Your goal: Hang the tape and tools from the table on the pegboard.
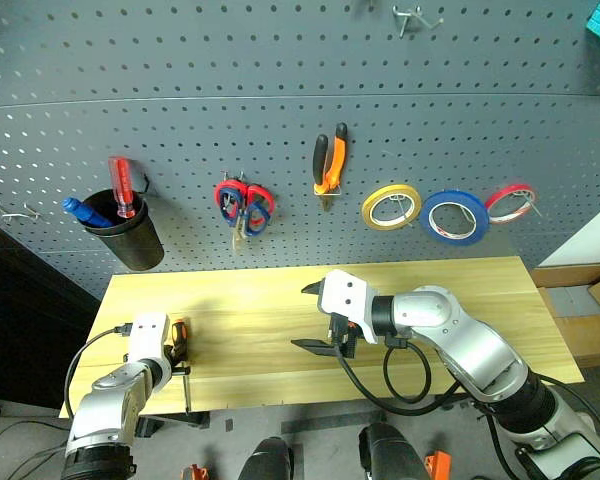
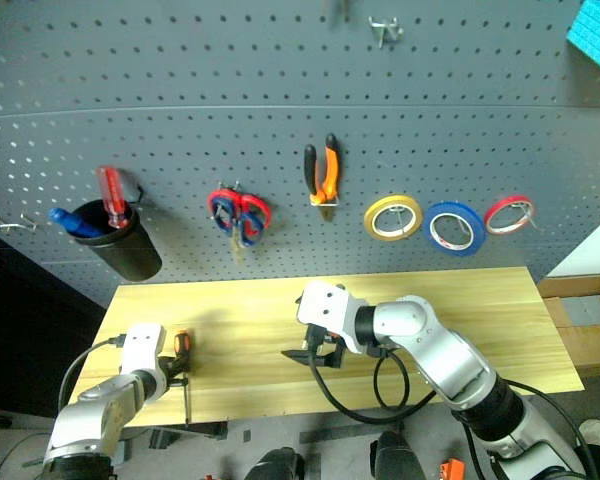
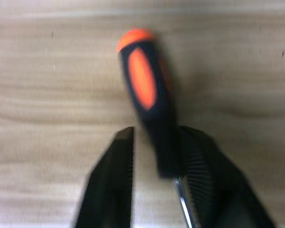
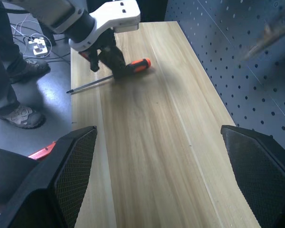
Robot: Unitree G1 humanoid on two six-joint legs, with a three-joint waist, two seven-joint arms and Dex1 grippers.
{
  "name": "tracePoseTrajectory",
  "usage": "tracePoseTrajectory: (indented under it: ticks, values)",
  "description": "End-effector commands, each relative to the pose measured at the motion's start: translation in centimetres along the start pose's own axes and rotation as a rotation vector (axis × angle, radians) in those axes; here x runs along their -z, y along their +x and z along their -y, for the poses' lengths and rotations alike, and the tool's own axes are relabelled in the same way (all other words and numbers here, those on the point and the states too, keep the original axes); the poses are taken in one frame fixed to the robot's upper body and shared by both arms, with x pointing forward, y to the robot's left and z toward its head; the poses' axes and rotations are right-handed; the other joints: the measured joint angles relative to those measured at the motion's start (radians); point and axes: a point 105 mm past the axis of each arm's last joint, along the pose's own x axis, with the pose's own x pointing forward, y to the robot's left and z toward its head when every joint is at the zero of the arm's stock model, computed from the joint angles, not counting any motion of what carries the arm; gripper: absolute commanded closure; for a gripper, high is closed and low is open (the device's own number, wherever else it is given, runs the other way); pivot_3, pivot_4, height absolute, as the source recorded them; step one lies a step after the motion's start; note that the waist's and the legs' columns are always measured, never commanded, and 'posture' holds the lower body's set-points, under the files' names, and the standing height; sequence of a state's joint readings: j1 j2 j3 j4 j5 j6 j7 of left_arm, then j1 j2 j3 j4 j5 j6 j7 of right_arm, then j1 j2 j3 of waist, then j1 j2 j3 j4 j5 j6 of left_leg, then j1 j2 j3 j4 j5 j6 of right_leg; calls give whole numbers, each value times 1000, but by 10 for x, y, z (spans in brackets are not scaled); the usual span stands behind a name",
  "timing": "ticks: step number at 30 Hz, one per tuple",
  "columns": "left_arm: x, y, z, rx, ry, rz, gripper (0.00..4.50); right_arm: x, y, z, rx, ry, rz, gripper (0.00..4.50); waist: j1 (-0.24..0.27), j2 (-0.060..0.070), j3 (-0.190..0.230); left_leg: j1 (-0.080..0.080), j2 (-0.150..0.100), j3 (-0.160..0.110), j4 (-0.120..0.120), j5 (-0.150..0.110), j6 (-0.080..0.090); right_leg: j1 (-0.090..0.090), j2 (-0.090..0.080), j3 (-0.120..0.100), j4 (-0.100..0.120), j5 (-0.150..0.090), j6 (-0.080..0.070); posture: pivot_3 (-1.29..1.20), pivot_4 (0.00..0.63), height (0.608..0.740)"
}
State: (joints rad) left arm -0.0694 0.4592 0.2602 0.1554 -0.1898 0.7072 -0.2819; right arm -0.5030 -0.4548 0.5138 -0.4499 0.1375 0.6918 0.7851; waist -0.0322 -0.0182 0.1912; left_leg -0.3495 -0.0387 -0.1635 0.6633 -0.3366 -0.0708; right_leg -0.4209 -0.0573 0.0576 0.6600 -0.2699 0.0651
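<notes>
Next, I open, turn to line up with the screwdriver and grip slightly higher (image 3: 155, 114), because the screwdriver's handle lies at a slant across my left gripper's fingers at its lower end (image 3: 168, 161).
A slim orange-and-black screwdriver (image 3: 145, 95) lies near the left front edge of the wooden table (image 1: 460, 290). My left gripper (image 1: 177, 358) is shut on the lower end of its handle, and the steel shaft (image 4: 88, 86) sticks out over the table's edge. My right gripper (image 1: 305, 318) hovers open over the middle of the table with nothing between its fingers. On the pegboard (image 1: 280, 90) hang the blue tape (image 1: 454, 216), the orange-and-black pliers (image 1: 329, 165) and the scissors (image 1: 244, 205), whose blue loops overlap a red pair.
A yellow ring (image 1: 391, 206) and a red ring (image 1: 510, 201) flank the blue tape. A black cup (image 1: 130, 235) on the board holds a red screwdriver (image 1: 123, 187). Bare hooks (image 1: 415, 18) sit higher up. A person's shoe (image 4: 19, 116) stands beside the table's left end.
</notes>
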Motion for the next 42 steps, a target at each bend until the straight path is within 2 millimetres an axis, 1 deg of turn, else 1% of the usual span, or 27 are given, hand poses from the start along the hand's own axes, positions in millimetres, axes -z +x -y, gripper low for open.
tracePoseTrajectory:
  ticks: [1, 6, 9, 12, 14, 16, 18, 20, 22, 24, 26, 29, 30, 31, 33, 36, 40, 42]
  values:
    - [-5, -1, -6, -15, 23, 16, 3941, -6, -4, 1, 6, -25, 19, 0, 0, 0, 0, 0, 0, 0, 0, 0, 0, 0, 0, 0, 0, 0, 0, -39, 207, 740]
    - [-4, -1, -10, -28, 9, 27, 3942, -4, -5, 1, 7, -25, 12, 0, 0, 0, 0, 0, 0, 0, 0, 0, 0, 0, 0, 0, 0, 0, 0, -44, 201, 740]
    - [-14, -4, -7, -11, -48, 99, 3942, -2, -6, 0, 7, -25, 8, 0, 0, 0, 0, 0, 0, 0, 0, 0, 0, 0, 0, 0, 0, 0, 0, -44, 198, 740]
    - [-27, -14, -2, -1, -85, 209, 3943, -1, -6, 0, 10, -25, 5, 0, 0, 0, 0, 0, 0, 0, 0, 0, 0, 0, 0, 0, -1, 0, 0, -45, 198, 740]
    - [-32, -26, 1, -5, -74, 284, 3952, 0, -8, 1, 14, -23, 4, 0, 0, 0, 0, 0, 0, 0, 0, 0, 0, 0, -4, 1, -1, 0, 0, -42, 198, 740]
    - [-27, -34, 5, -8, -58, 300, 3958, 1, -9, 1, 17, -18, 3, 0, -2, 0, 0, -1, 0, 0, 0, 0, 0, -1, -4, 1, -2, 0, 0, -34, 198, 740]
    - [-17, -37, 7, -10, -45, 281, 3959, 3, -9, 2, 18, -16, 1, 0, 0, 0, 0, -1, 0, 1, -1, 0, 0, -1, -4, 2, -2, 0, 0, -16, 197, 740]
    - [-6, -36, 11, -10, -37, 240, 3959, 4, -9, 3, 16, -15, -1, 0, 1, 0, 0, -1, 0, 1, -1, 0, 0, -1, -4, 1, -2, 0, 0, -16, 197, 740]
    - [-2, -33, 15, -1, -35, 213, 3960, 4, -8, 3, 13, -17, -2, 0, 1, 0, 0, 0, 0, 1, 0, 0, 0, 0, -3, 1, -2, 0, 0, -16, 197, 740]
    - [-2, -29, 21, 13, -17, 195, 3234, 5, -8, 4, 12, -19, -3, 0, 4, -1, 0, 0, -1, 2, 0, 0, 0, 0, -1, 0, -1, 0, 0, -11, 198, 740]
    - [-2, -23, 26, 31, -10, 179, 2758, 5, -8, 5, 12, -21, -5, 0, 7, -1, 0, -1, -1, 1, 0, 0, 0, 1, -1, -3, -1, 0, 0, -11, 198, 740]
    - [-6, -14, 32, 53, -9, 166, 1795, 6, -8, 5, 14, -23, -12, 0, 5, -1, 0, -1, 0, 0, 0, 0, 0, 1, -1, -5, -1, 0, 0, -27, 202, 740]
    - [-9, -12, 32, 51, -15, 168, 1549, 6, -9, 5, 16, -22, -14, 0, 4, 0, 0, -1, -1, 1, 0, 0, 0, 1, -1, -4, -1, 0, 0, -27, 202, 740]
    - [-12, -10, 31, 40, -25, 174, 1185, 7, -9, 6, 19, -21, -16, 0, 3, -1, 0, -1, 0, 1, 0, 0, 0, 1, -1, -4, -1, 0, 0, -27, 202, 740]
    - [-16, -9, 28, 26, -58, 185, 612, 7, -10, 6, 23, -17, -18, 0, 0, -1, 0, -1, 0, 0, 0, 0, 0, 1, -1, -5, -1, 0, 0, -42, 206, 740]
    - [-18, -12, 22, -9, -103, 192, 612, 8, -12, 6, 29, -11, -22, 0, -4, -1, 0, -1, 0, 0, 0, 0, 0, 0, -1, -4, -2, 0, 0, -45, 207, 740]
    - [-16, -19, 17, -57, -190, 194, 612, 9, -13, 5, 35, -5, -24, 0, -1, -1, 0, -1, 0, 0, 0, 0, 0, 0, -2, -4, -2, 0, 0, -42, 208, 740]
    - [-25, -27, 17, -73, -212, 255, 256, 9, -13, 5, 36, -4, -23, 0, 0, -1, 0, -2, 0, 0, 0, 0, 0, 0, -2, -4, -2, 0, 0, -42, 208, 740]
